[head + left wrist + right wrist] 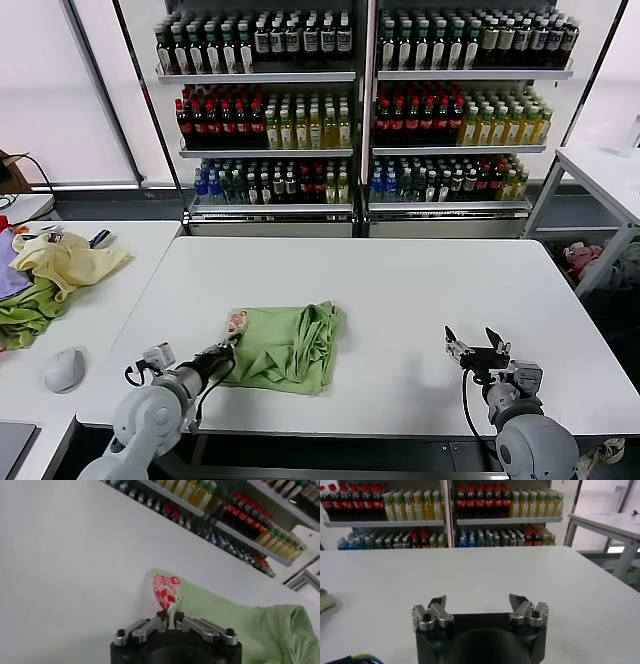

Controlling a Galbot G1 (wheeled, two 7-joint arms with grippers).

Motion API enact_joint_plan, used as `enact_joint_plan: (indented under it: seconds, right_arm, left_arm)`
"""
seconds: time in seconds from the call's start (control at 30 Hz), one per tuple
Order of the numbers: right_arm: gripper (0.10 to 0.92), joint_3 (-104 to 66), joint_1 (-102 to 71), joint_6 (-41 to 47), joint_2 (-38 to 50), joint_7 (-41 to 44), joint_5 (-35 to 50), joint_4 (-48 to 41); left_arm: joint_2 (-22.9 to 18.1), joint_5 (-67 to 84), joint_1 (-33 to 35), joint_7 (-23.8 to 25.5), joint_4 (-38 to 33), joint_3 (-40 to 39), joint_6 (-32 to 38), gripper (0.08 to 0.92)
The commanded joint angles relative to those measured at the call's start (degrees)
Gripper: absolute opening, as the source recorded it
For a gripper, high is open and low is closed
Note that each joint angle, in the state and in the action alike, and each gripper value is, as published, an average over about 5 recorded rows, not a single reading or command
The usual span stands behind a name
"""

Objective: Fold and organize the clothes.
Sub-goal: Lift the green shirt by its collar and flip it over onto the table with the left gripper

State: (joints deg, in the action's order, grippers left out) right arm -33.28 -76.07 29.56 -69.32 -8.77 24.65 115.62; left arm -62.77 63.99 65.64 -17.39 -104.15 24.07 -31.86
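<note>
I can see the polo shirt lying front down with its printed patch (237, 321) mostly under it, so my left gripper should lift the polo shirt by the corner it holds and flip the whole shirt over, front up.
The light yellow-green polo shirt (290, 345) lies folded in a bundle on the white table (400, 290), near the front edge. Its red-and-white printed patch (237, 322) sits at the shirt's left corner. My left gripper (228, 350) is shut on that corner's cloth; in the left wrist view the gripper (170, 616) pinches a fold of the shirt (235, 625) just below the patch (166, 590). My right gripper (477, 342) is open and empty, low over the table to the shirt's right. It also shows in the right wrist view (479, 604).
A second white table (110, 300) stands on the left with a pale yellow garment (65, 262), an olive-green cloth (25, 310) and a white mouse (63, 369). Shelves of bottles (360, 100) stand behind. Another table (600, 175) is at far right.
</note>
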Motion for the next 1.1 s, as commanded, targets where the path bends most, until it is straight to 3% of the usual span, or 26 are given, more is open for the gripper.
enact_joint_plan:
  seconds: [0.03,0.3,0.47,0.77,1.1]
  right_arm:
    - [0.823,0.09,0.44,-0.08,0.03,0.08,0.10,-0.06]
    - [0.823,0.18,0.82,-0.35,0.36,0.24,0.14,0.06]
    - [0.823,0.21,0.91,-0.53,0.63,0.34,0.13,0.14]
    - [0.823,0.12,0.85,-0.79,0.84,0.47,0.16,0.81]
    - [0.823,0.06,1.23,-1.22,0.94,0.64,-0.01,1.10]
  left_arm:
    - [6.49,8.87,-0.53,-0.67,-2.83,14.94,-1.30,0.134]
    - [13.96,5.06,-1.29,-1.87,-5.73,24.38,-1.51,0.134]
    - [14.11,-1.57,-1.04,-3.44,-12.96,20.77,-1.52,0.134]
    - [5.29,-12.03,-5.36,-8.09,-20.09,0.20,-1.52,0.134]
    - [-9.27,-25.67,-9.79,-10.24,-9.94,-21.07,-1.54,0.134]
